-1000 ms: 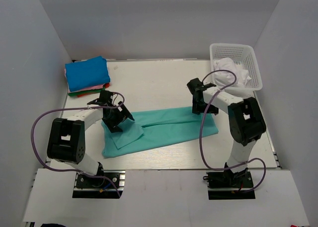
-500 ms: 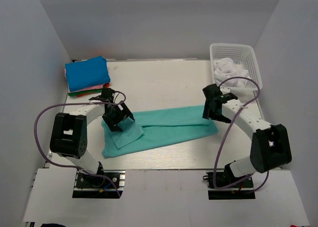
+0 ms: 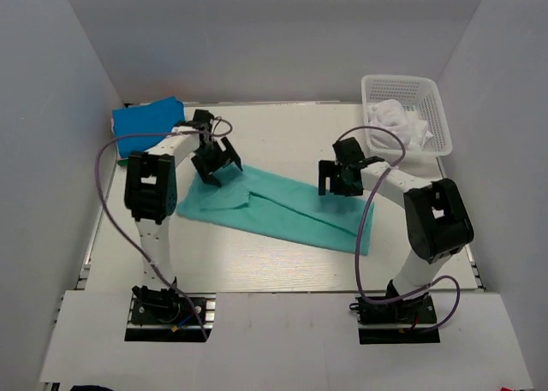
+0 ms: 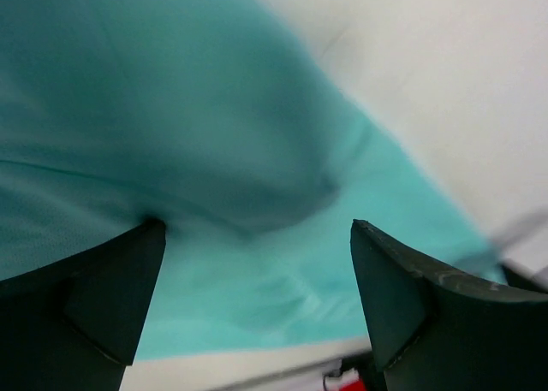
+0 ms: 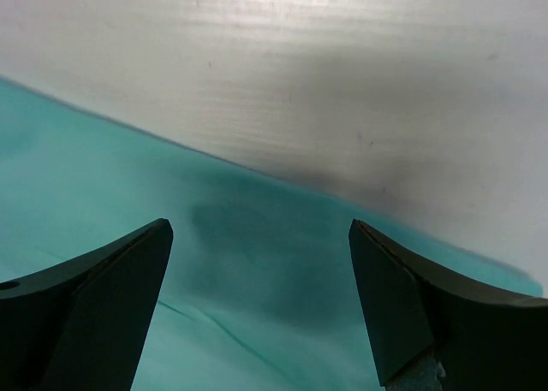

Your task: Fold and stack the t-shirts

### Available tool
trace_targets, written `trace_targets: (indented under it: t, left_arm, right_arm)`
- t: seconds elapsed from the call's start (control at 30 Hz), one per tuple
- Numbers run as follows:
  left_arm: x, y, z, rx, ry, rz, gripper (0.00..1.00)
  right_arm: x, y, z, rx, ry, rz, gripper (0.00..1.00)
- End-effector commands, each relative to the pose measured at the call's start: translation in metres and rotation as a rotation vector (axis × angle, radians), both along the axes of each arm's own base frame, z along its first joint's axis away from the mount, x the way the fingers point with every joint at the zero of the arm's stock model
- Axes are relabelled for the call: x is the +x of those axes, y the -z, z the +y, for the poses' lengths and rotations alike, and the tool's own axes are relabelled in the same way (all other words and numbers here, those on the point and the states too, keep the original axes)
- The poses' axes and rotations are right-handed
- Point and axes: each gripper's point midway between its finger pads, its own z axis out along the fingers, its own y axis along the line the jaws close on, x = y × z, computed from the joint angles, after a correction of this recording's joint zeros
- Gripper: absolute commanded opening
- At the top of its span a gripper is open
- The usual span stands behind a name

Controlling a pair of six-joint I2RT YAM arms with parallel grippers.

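Next, I swing the end of the teal-green strip (image 3: 278, 206) toward the table's near edge (image 3: 291, 269) with my right gripper. The strip lies crosswise under both grippers and needs to be turned front-to-back before I fold it.
A teal-green t-shirt (image 3: 282, 207), folded into a long strip, lies diagonally across the table, its left end farther back. My left gripper (image 3: 214, 164) is open over the strip's back left corner. In the left wrist view (image 4: 255, 228) its jaws stand wide apart above the teal cloth (image 4: 171, 109). My right gripper (image 3: 334, 177) is open at the strip's far edge near the right end. In the right wrist view (image 5: 259, 227) it hangs over cloth (image 5: 257, 322) and bare table. A folded bright blue t-shirt (image 3: 145, 121) tops a stack at the back left.
A white lattice basket (image 3: 402, 81) stands at the back right corner with a crumpled white t-shirt (image 3: 398, 117) in it. White walls close in the table on three sides. The left arm reaches across in front of the blue stack.
The teal strip has swung: its left end has moved back and its right end nearer. The left gripper has moved back toward the stack. The right gripper has moved left.
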Motion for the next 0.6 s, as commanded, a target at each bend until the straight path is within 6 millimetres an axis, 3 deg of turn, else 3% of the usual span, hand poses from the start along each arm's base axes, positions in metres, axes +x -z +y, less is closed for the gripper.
trace_targets:
  t: [0.0,0.03,0.07,0.1,0.13,0.17,0.2,0.27,0.3,0.37,0.4,0.5,0.57]
  left_arm:
    - [0.077,0.047,0.003,0.131,0.088,-0.124,1.00]
    - [0.091,0.049,-0.005,0.132,0.106,-0.136,1.00]
    - [0.100,0.049,-0.008,0.123,0.110,-0.123,1.00]
    - [0.132,0.047,-0.032,0.095,0.147,-0.194,1.00]
    - [0.147,0.046,-0.040,0.064,0.162,-0.228,1.00]
    - [0.171,0.026,-0.063,0.007,0.188,-0.323,1.00]
    - [0.185,0.021,-0.084,-0.101,0.213,-0.387,1.00]
    - [0.183,0.028,-0.127,-0.271,0.272,-0.428,1.00]
    - [0.200,0.014,-0.145,-0.332,0.259,-0.530,1.00]
    - [0.202,0.006,-0.179,-0.392,0.296,-0.604,1.00]
    - [0.204,0.014,-0.192,-0.406,0.307,-0.622,1.00]
    - [0.208,0.003,-0.234,-0.470,0.344,-0.727,1.00]
    - [0.206,0.013,-0.244,-0.517,0.300,-0.716,1.00]
  right_arm:
    - [-0.024,0.001,0.011,0.050,-0.059,0.025,0.90]
    - [-0.037,0.010,0.011,0.056,-0.069,0.043,0.90]
    - [-0.043,-0.001,0.014,0.081,-0.082,0.020,0.90]
    - [-0.064,0.006,0.022,0.120,-0.105,0.071,0.90]
    - [-0.082,0.011,0.020,0.123,-0.111,0.101,0.90]
    - [-0.092,0.007,0.022,0.140,-0.125,0.100,0.90]
    - [-0.131,0.024,0.030,0.162,-0.163,0.189,0.90]
    - [-0.156,0.018,0.042,0.229,-0.218,0.206,0.90]
    - [-0.193,0.019,0.053,0.259,-0.303,0.250,0.90]
    - [-0.226,0.018,0.065,0.283,-0.356,0.305,0.90]
    - [-0.243,0.013,0.072,0.302,-0.418,0.300,0.90]
    - [-0.267,0.005,0.084,0.302,-0.502,0.292,0.90]
    - [-0.276,0.003,0.090,0.276,-0.563,0.269,0.90]
